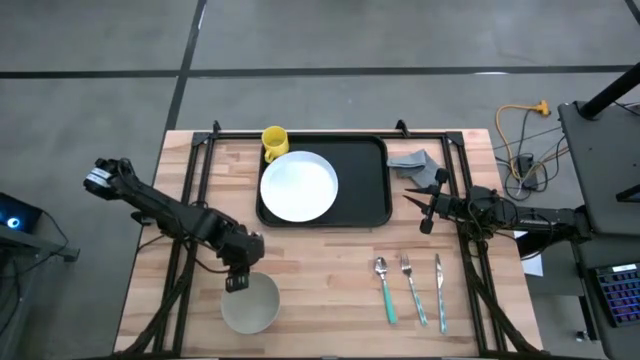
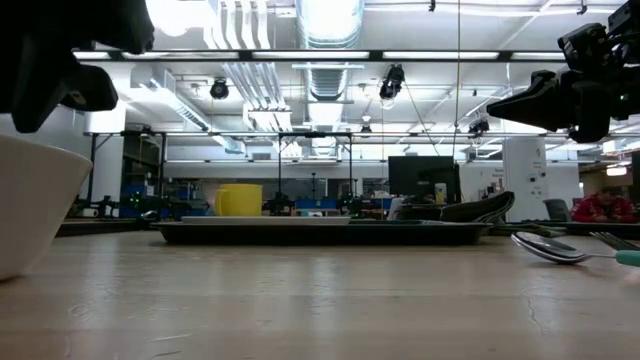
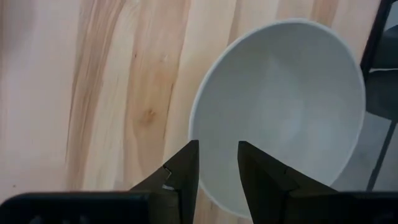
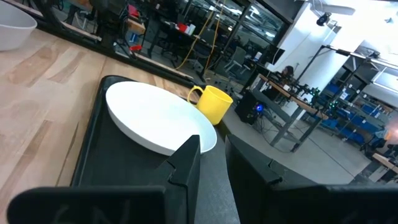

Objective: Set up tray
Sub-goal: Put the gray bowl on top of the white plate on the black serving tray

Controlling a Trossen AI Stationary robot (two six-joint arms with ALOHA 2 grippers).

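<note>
My left gripper's fingers point down on both sides of the bowl's rim (image 3: 217, 200) nearest my left arm's base, one inside and one outside. My left gripper should keep going down until its fingers can pinch the bowl's side (image 3: 221, 190).
The black tray (image 1: 372, 190) lies at the table's far middle with a white plate (image 1: 298, 186) on its left part. A yellow mug (image 1: 274, 141) stands at the tray's far left corner. A pale bowl (image 1: 252, 306) sits on the wood near the near edge. My left gripper (image 1: 238, 281) is open and points down over the bowl's far rim (image 3: 208, 193), one finger on each side of it. My right gripper (image 1: 424, 211) hangs in the air just right of the tray, narrowly open and empty, facing the plate (image 4: 155, 118). My left gripper comes from above over the bowl's far rim (image 3: 200, 163), one finger inside and one outside. The bowl stands upright on the table. I cannot tell whether the fingers touch the rim.
A spoon (image 1: 385, 290), a fork (image 1: 412, 290) and a knife (image 1: 440, 290) lie side by side near the near right edge. A grey cloth (image 1: 418, 165) lies right of the tray. Black frame rails (image 1: 190, 200) run along the table's sides. Bare wood lies between bowl and cutlery.
</note>
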